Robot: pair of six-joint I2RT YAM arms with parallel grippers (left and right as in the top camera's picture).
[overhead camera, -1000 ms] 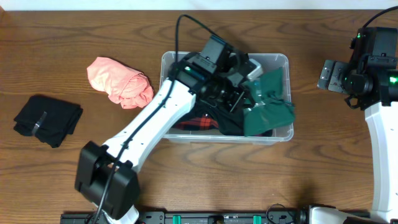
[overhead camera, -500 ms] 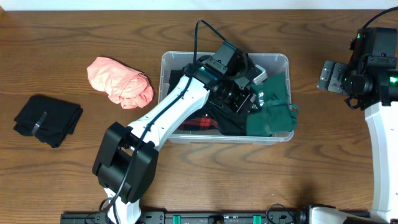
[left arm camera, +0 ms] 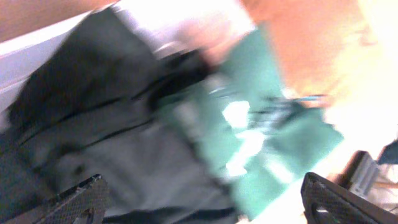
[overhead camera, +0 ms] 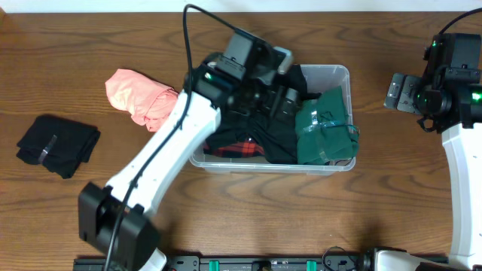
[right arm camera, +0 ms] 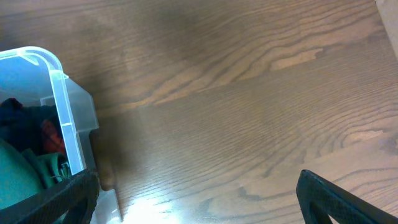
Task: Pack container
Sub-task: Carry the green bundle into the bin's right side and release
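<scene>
Next, my left gripper goes back and pushes the folded cloth down inside before packing the pink cloth, because the green cloth's edge bulges over the container's rim.
The clear plastic container stands mid-table, holding a black garment, a red plaid cloth and a folded green cloth at its right end. My left gripper hovers over the bin's back middle, open and empty. The blurred left wrist view shows its fingertips wide apart above the black garment and green cloth. My right gripper waits open over bare table to the right of the bin. Between its spread jaws is only wood, with the container's corner at the left.
A crumpled pink cloth lies on the table left of the bin. A folded black cloth sits farther left. The left arm's white links cross the bin's left end and the table in front of it.
My left gripper opened and let go of the green cloth, which now rests in the bin's right end. The gripper pulled back toward the left and rear; the right arm stayed still.
</scene>
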